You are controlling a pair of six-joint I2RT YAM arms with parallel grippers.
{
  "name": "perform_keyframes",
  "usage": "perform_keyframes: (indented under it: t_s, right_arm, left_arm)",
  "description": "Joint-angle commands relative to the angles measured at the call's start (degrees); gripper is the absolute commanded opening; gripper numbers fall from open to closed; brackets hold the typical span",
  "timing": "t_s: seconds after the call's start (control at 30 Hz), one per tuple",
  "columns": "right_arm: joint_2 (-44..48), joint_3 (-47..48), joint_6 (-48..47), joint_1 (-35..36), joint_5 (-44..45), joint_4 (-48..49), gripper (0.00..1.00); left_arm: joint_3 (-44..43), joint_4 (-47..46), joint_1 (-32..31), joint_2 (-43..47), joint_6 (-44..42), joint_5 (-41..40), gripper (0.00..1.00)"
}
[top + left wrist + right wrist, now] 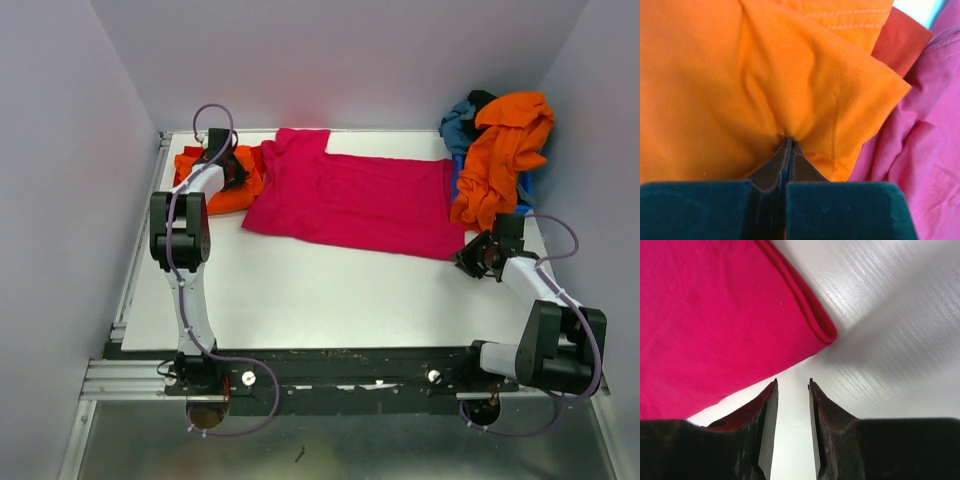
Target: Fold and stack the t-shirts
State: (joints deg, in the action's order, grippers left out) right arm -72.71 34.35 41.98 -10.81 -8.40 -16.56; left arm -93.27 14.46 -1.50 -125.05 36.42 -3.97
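I should go on pulling the folded orange t-shirt away with my left gripper until the two t-shirts come apart, because it lies over the red cloth but against the pink t-shirt.
A magenta-pink t-shirt lies spread flat across the middle of the white table. At the back left sits a folded orange t-shirt. My left gripper is shut on it, and the orange cloth puckers in towards the closed tips of the left gripper. A red cloth edge and the pink t-shirt show beside it. My right gripper stands open just off the pink t-shirt's near right corner. Only bare table shows between the tips of the right gripper.
At the back right corner is a heap of t-shirts: an orange one draped over a teal-blue one and a black one. Walls close in the table on the left, back and right. A metal rail runs along the left edge.
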Motion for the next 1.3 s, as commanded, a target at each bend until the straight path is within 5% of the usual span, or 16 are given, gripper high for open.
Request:
perform_keyframes:
  t_s: [0.0, 0.6, 0.9, 1.1, 1.27]
  right_arm:
    - [0.0, 1.0, -0.6, 0.4, 3.1, -1.3, 0.40]
    - [-3.1, 4.1, -0.1, 0.4, 6.3, -4.6, 0.45]
    - [-6.6, 6.2, 3.0, 0.4, 8.1, -3.7, 0.45]
    - [-8.8, 7.6, 5.3, 0.4, 11.1, -3.5, 0.41]
    - [-11.1, 8.5, 7.6, 0.4, 13.2, -4.4, 0.35]
  left_arm:
    - [-6.2, 5.3, 3.9, -5.4, 0.6, 3.7, 0.00]
    - [-21.2, 7.9, 6.9, -10.2, -0.6, 11.1, 0.00]
    - [-18.0, 8.5, 4.6, -0.3, -2.2, 12.4, 0.35]
    - [-6.9, 5.5, 3.2, 10.3, -1.0, 11.9, 0.49]
    - [13.1, -5.6, 1.7, 24.0, 5.1, 8.7, 0.55]
